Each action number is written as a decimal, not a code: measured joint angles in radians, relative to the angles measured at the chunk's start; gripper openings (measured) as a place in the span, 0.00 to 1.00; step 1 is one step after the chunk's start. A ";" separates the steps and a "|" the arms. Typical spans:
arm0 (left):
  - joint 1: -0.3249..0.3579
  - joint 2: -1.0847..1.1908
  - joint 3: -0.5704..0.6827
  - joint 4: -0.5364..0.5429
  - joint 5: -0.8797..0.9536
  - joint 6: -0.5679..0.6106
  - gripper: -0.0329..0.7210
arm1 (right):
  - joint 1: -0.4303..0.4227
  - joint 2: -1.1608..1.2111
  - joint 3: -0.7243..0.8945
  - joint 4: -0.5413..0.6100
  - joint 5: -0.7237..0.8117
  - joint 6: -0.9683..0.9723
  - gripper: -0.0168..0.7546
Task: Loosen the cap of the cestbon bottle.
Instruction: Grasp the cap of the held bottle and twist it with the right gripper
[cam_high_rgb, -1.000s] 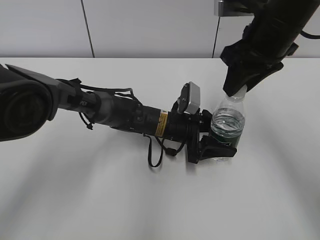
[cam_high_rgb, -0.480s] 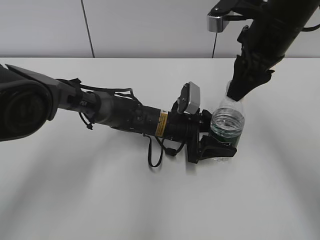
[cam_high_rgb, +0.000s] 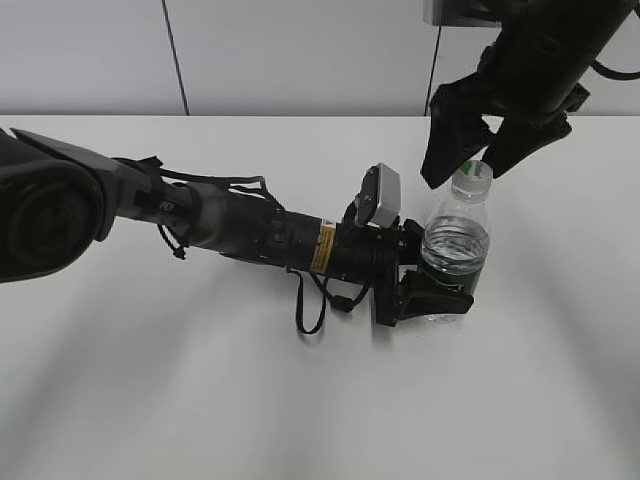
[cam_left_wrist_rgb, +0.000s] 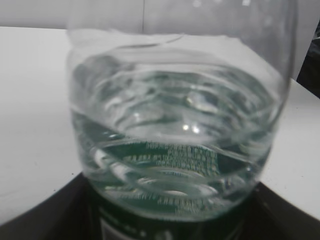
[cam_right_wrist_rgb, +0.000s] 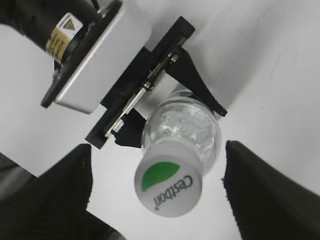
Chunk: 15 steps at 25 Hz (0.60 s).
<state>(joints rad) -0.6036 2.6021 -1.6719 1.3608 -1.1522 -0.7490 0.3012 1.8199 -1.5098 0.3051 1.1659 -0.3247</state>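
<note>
The cap (cam_high_rgb: 472, 177) will twist clean off and the bottle will stay upright when I turn the cap, because my left gripper is shut (cam_high_rgb: 424, 291) on the bottle's body.
The cestbon bottle (cam_high_rgb: 457, 245) stands upright on the white table, clear with water and a dark green label. It fills the left wrist view (cam_left_wrist_rgb: 180, 125). My left gripper (cam_high_rgb: 432, 290) is shut on the bottle's lower body from the left. The white cap (cam_high_rgb: 472, 176) with a green leaf mark sits on the bottle's neck and shows from above in the right wrist view (cam_right_wrist_rgb: 168, 183). My right gripper (cam_high_rgb: 462, 160) is open above the cap, one finger on each side of it, apart from it (cam_right_wrist_rgb: 160, 185).
The left arm (cam_high_rgb: 230, 225) lies low across the white table (cam_high_rgb: 200, 400) from the left, with its wrist camera (cam_high_rgb: 381, 197) beside the bottle. A grey panelled wall (cam_high_rgb: 300, 50) stands behind the table.
My right gripper was closed over the cap and turning; it has now opened, so the cap is uncovered. The left gripper and bottle have not moved.
</note>
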 joint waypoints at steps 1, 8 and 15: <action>0.000 0.000 0.000 0.000 0.000 0.000 0.73 | 0.000 -0.002 0.000 0.001 0.000 0.087 0.82; 0.000 0.000 0.000 0.000 0.000 0.000 0.73 | 0.000 -0.024 0.000 0.002 0.021 0.386 0.79; 0.000 0.000 0.000 0.000 0.000 -0.001 0.73 | 0.000 -0.024 0.000 -0.030 0.028 0.400 0.66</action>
<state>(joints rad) -0.6036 2.6021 -1.6719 1.3608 -1.1522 -0.7497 0.3012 1.7963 -1.5098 0.2751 1.1944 0.0750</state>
